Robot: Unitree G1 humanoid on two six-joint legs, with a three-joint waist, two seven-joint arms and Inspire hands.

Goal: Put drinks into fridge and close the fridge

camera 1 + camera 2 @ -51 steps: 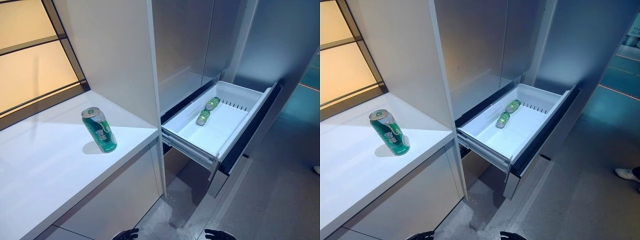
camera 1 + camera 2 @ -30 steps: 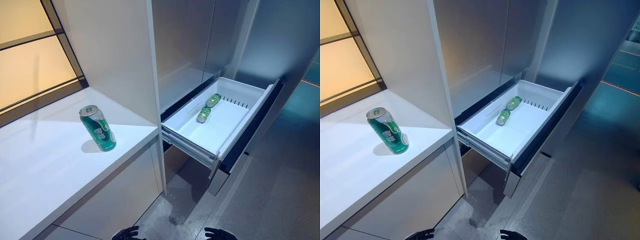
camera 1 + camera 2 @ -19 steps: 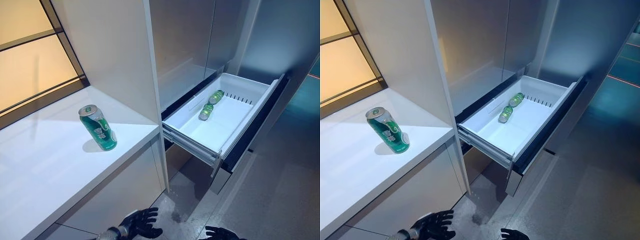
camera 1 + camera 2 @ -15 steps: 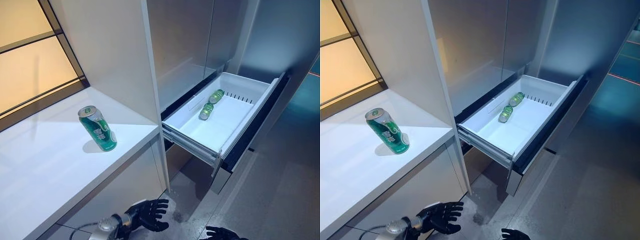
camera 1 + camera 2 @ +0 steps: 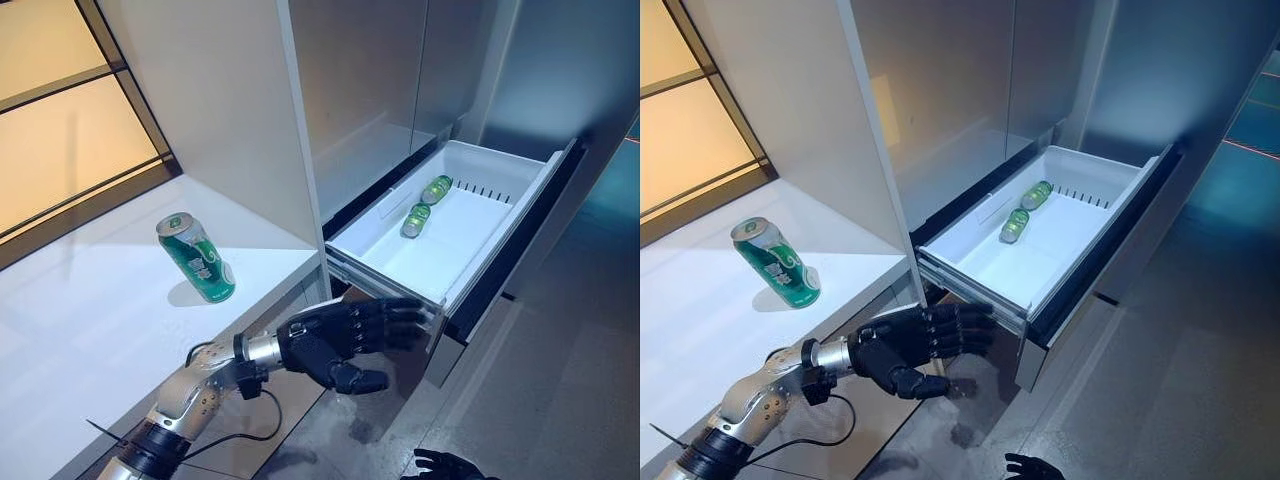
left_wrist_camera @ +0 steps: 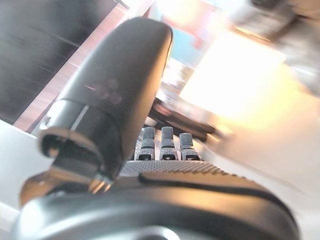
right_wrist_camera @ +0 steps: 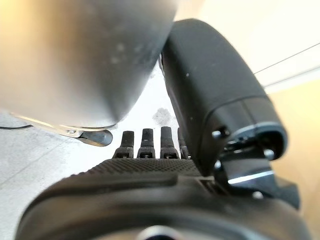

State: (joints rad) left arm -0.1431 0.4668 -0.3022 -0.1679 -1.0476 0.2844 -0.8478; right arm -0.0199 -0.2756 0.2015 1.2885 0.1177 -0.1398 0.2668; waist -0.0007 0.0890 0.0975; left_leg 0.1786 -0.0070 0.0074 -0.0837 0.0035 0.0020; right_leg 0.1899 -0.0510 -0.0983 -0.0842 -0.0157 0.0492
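The white drawer [image 5: 445, 250] has a metal rail [image 5: 368, 278] along its side, so I expect it to slide straight in and take the green cans with it when the robot pushes it.
A green can [image 5: 196, 257] stands upright on the white counter [image 5: 90, 330], to the left of the fridge. The fridge's white drawer [image 5: 497, 240] is pulled out, and green cans [image 5: 425, 204] lie on their sides at its back. My left hand [image 5: 327, 340] is open and empty, fingers spread. It hangs in front of the counter's cabinet, level with the drawer's front corner and below the standing can. Its straight fingers [image 6: 161, 144] show in the left wrist view. My right hand [image 5: 447, 465] hangs low over the floor, open and empty, with straight fingers [image 7: 148, 143] in its wrist view.
A tall white panel [image 5: 230, 110] separates the counter from the fridge's grey doors [image 5: 380, 80]. A window with a dark frame [image 5: 70, 120] is behind the counter. Grey floor [image 5: 560, 400] lies to the right of the drawer.
My left arm has risen from the bottom edge, so the open hand is now in front of the cabinet by the drawer's front corner. The can and drawer have not moved.
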